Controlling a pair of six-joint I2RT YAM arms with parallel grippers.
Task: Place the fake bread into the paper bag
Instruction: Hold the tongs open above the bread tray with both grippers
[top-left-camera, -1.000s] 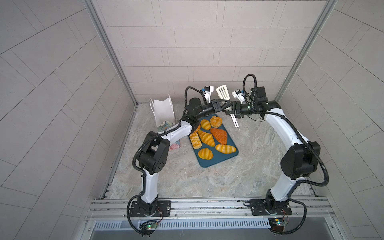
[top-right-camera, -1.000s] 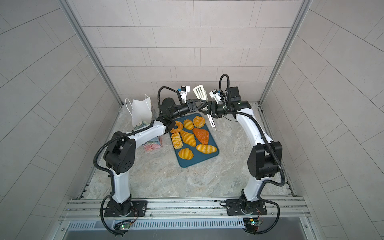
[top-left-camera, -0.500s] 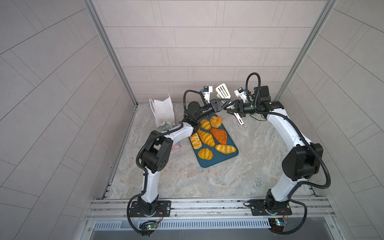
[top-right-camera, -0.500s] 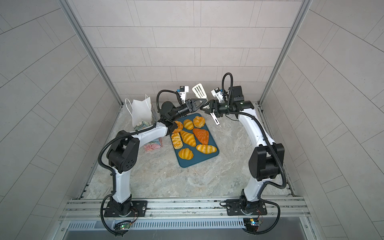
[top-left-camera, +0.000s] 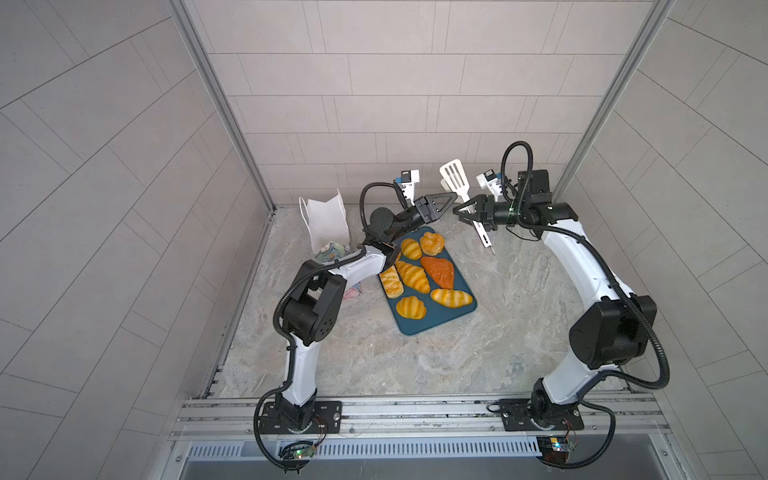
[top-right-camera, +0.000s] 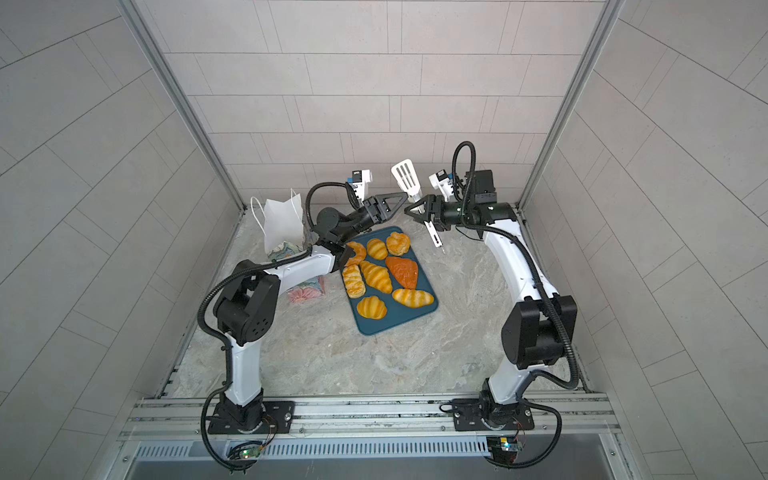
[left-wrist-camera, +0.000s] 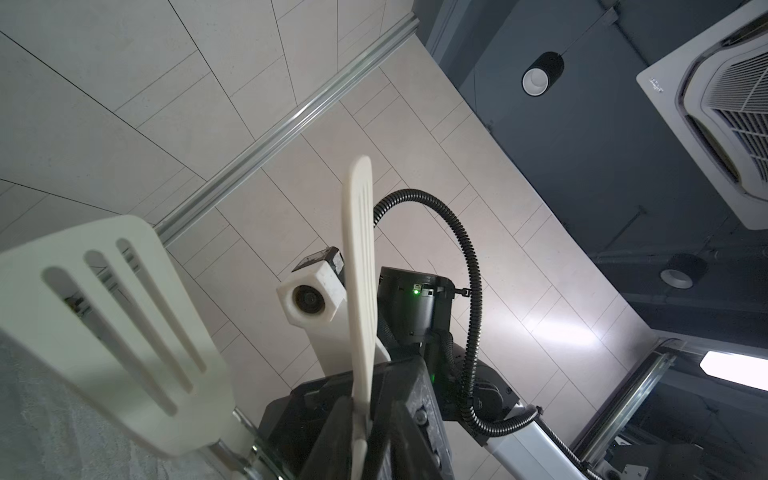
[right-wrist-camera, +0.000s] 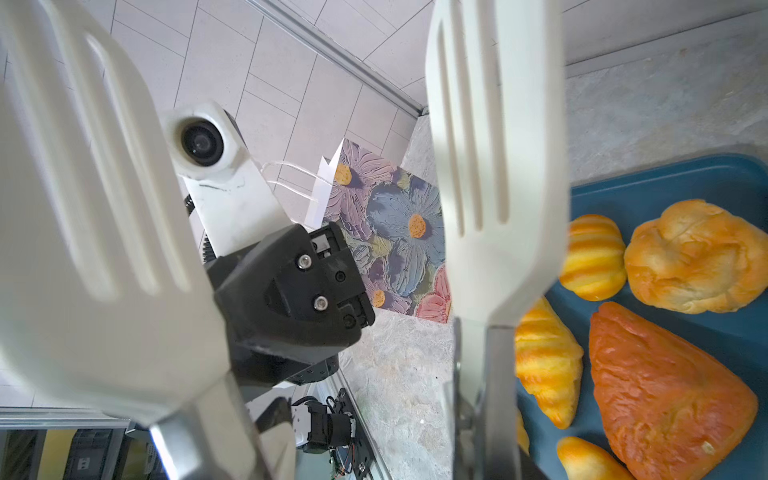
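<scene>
The tongs (top-left-camera: 482, 233) are standing crosswise in the robot's right gripper with their blades up, so the left gripper should open, reach in farther and tilt the blades (top-left-camera: 454, 176) toward itself.
Several glossy golden pieces of fake bread (top-left-camera: 411, 276) (top-right-camera: 376, 276) and one orange-brown piece (right-wrist-camera: 665, 395) lie on a dark teal tray (top-left-camera: 419, 326). The paper bag (top-left-camera: 326, 220) (right-wrist-camera: 395, 232) stands upright and open at the back left, white inside and floral outside. White slotted tongs (top-left-camera: 455, 178) (right-wrist-camera: 494, 166) are raised above the tray's far end, and my right gripper (top-left-camera: 456, 209) is shut on their arms. My left gripper (top-left-camera: 445, 201) (left-wrist-camera: 374, 386) faces it with its jaws a little apart around one tong blade (left-wrist-camera: 361, 291), which touches one finger only.
The pink lower part of the paper bag's floral front shows under my left forearm, left of the tray. Tiled walls close in the back and both sides. Both arms arch over the tray's far end, fingertips nearly meeting.
My right arm has drawn slightly to the right with the tongs. My left gripper has drawn slightly to the left and its jaws have loosened from the blade.
</scene>
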